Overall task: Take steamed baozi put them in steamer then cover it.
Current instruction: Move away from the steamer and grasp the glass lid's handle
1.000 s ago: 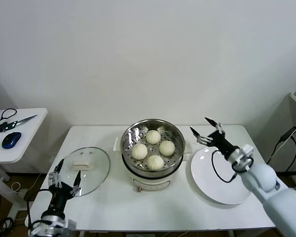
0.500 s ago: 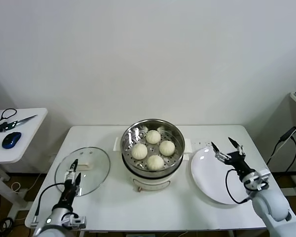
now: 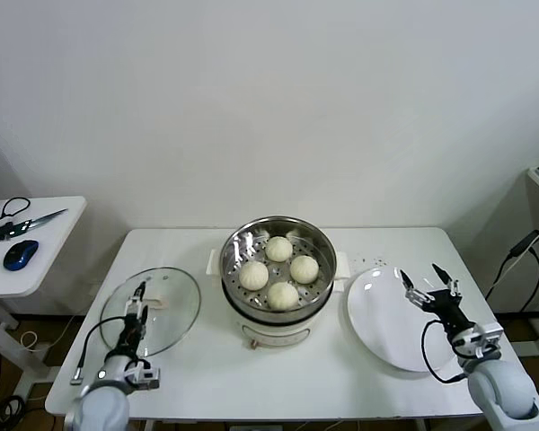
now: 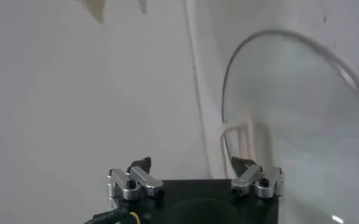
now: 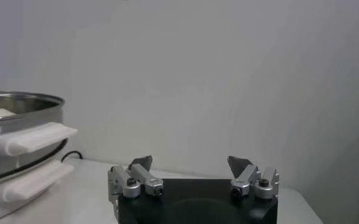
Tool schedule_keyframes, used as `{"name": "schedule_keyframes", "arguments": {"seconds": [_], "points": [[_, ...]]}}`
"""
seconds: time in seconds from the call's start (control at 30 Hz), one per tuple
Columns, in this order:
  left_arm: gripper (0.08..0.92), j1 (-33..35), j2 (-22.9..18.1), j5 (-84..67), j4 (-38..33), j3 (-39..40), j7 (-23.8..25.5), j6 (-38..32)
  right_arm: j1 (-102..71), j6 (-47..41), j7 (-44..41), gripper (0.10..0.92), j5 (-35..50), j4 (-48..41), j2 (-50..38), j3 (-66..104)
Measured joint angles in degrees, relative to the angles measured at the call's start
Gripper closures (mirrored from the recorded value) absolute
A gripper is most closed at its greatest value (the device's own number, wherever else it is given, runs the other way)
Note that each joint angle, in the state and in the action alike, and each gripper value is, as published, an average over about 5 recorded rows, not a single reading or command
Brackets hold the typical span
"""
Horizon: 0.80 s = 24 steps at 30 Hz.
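Observation:
My left gripper should now go toward the cover [image 3: 155, 304] until it closes on the bar, since the cream handle's grip bar [image 4: 223, 145] lines up between my open fingers.
The steamer [image 3: 278, 310] stands in the middle of the white table, uncovered, with several cream-white baozi [image 3: 283, 294] on its perforated tray. The cover [image 3: 162, 305], a glass lid with a cream handle, lies flat to the steamer's left. My left gripper [image 3: 136, 305] hovers over the cover's near part, open and empty; its wrist view shows the cover's rim [image 4: 270, 34] just past the left gripper [image 4: 194, 165]. My right gripper [image 3: 429, 283] is open and empty above the plate. In its wrist view, beyond the right gripper [image 5: 191, 163], the steamer's wall [image 5: 21, 122] and side handle [image 5: 33, 139] show.
A flat white plate [image 3: 386, 323] lies to the right of the steamer. A small side table at far left holds a blue mouse [image 3: 21, 254] and scissors [image 3: 31, 222]. The wall stands close behind the table.
My right gripper has drawn back from beside the steamer's rim and come down over the plate. My left gripper has moved forward over the cover's near part.

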Motion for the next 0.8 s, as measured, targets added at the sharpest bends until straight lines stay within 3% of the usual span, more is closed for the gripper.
{"name": "schedule_keyframes", "arguments": {"seconds": [0.8], "points": [[0.203,-8.46,0.45,-3.72,10.76,1.15,-3.94,-0.34,-1.26,2.6,-2.84,0.203,-6.35,-3.4,2.38,1.35]]}}
